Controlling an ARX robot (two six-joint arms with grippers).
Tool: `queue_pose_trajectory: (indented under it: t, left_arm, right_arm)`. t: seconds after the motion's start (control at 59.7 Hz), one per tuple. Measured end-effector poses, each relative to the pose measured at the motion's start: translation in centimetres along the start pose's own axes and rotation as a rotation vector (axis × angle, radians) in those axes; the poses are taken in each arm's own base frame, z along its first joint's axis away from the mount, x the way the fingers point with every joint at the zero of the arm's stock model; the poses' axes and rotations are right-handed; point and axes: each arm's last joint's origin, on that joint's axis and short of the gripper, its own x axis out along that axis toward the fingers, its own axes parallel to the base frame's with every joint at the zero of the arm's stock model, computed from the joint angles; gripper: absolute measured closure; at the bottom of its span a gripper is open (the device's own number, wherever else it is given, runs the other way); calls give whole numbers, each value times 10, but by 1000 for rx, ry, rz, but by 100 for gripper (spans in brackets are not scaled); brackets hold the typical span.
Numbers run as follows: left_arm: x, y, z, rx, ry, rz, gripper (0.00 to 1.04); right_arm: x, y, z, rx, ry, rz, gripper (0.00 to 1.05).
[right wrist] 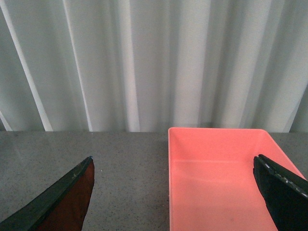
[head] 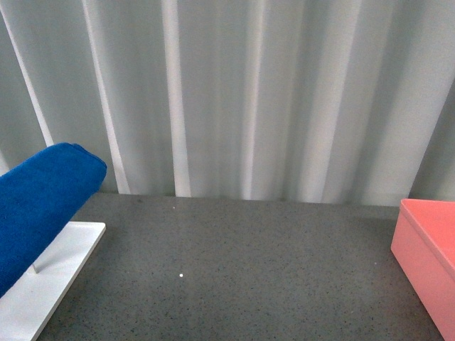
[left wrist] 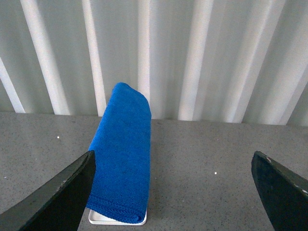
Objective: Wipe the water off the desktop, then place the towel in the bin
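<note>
My gripper should expect long bars hidden under the blue towel (left wrist: pixel 123 153), because the towel keeps a raised slope above the white rack base (left wrist: pixel 114 220).
The blue towel (head: pixel 39 206) hangs folded over a rack at the left of the front view; in the left wrist view the towel (left wrist: pixel 122 154) drapes down over the white rack base. The dark grey speckled desktop (head: pixel 242 270) spreads across the middle, with no water that I can make out. At the right edge stands the salmon-pink bin (head: pixel 430 256). My left gripper (left wrist: pixel 175 192) is open, the towel just beside one of its fingers (left wrist: pixel 57 197). My right gripper (right wrist: pixel 175 192) is open above the near part of the empty bin (right wrist: pixel 216 183). Neither arm shows in the front view.
The white flat rack base (head: pixel 43 291) lies on the desktop at the front left, under the towel, with a thin upright post on it. A pale pleated curtain (head: pixel 249 99) closes off the back of the desktop. A tiny white speck (head: pixel 181 275) lies on the desktop.
</note>
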Motion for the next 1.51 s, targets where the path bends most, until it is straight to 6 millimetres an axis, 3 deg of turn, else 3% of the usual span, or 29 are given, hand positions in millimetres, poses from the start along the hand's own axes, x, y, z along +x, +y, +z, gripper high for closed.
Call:
queue_pose_trajectory:
  t: [1.356, 1.456, 1.507]
  left_arm:
    - [0, 0, 0, -4, 3, 2, 7]
    - [4, -1, -3, -155, 326, 82, 7]
    - [11, -1, -4, -196, 398, 91, 7]
  right_arm:
    - [0, 0, 0, 0, 0, 0, 7]
    - [0, 0, 0, 0, 0, 0, 7]
    - [0, 0, 0, 0, 0, 0, 7]
